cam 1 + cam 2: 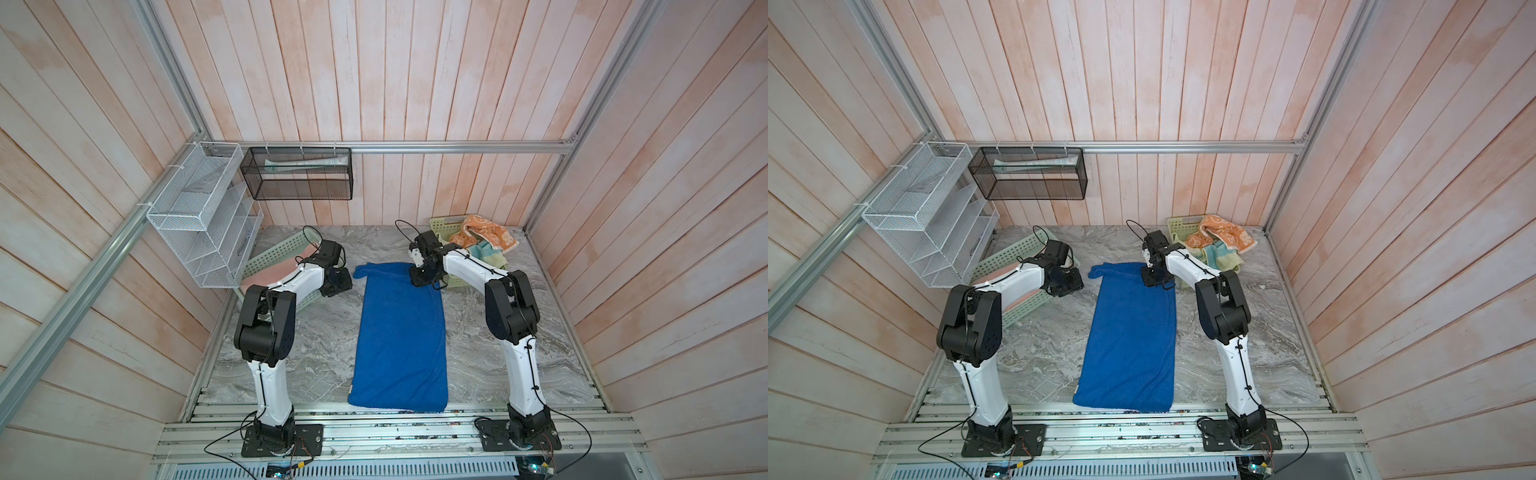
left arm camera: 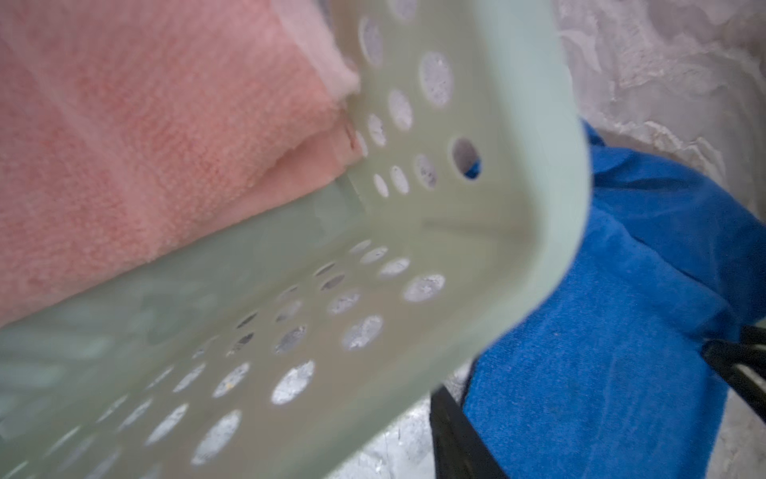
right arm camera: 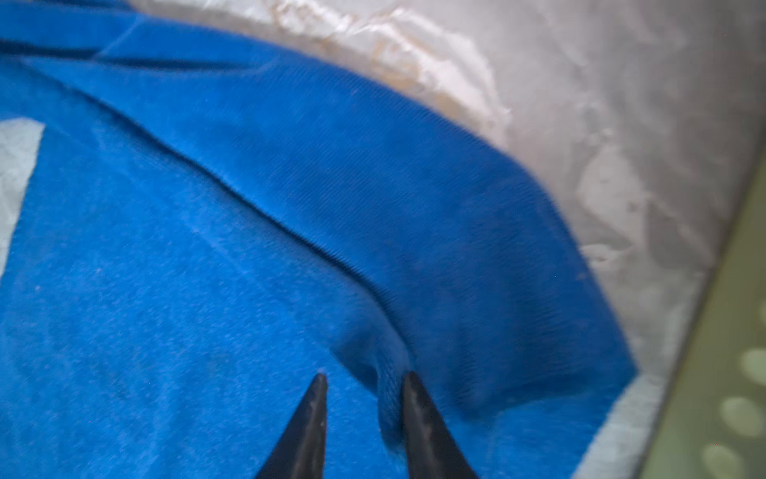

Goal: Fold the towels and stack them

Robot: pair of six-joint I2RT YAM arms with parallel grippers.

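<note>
A rumpled flap [image 2: 670, 211] lies across the blue towel's far end [image 1: 390, 270], so it will spread out into a wide second layer when I pull it nearer.
A royal blue towel [image 1: 399, 340] [image 1: 1131, 336] lies lengthwise down the middle of the marble table. My right gripper [image 1: 422, 278] [image 3: 364, 379] is just above the table at its far right corner. The jaws stand a little apart, with a raised ridge of blue cloth [image 3: 389, 398] between them. My left gripper [image 1: 338, 284] hangs by the towel's far left corner, at the corner of a tilted green basket [image 1: 278, 249] [image 2: 497, 166]. One black finger [image 2: 456, 439] shows; the other is hidden behind the basket. A pink towel [image 1: 270, 270] [image 2: 124, 145] lies in that basket. The orange towel [image 1: 486, 235] and the yellow-teal towel [image 1: 488, 254] hang crumpled over a second green basket [image 1: 442, 226].
A white wire rack [image 1: 199, 216] and a black mesh basket [image 1: 297, 174] hang on the left and back walls. Bare marble [image 1: 498, 353] stretches on both sides of the blue towel. Aluminium rails [image 1: 374, 419] run along the front edge by the arm bases.
</note>
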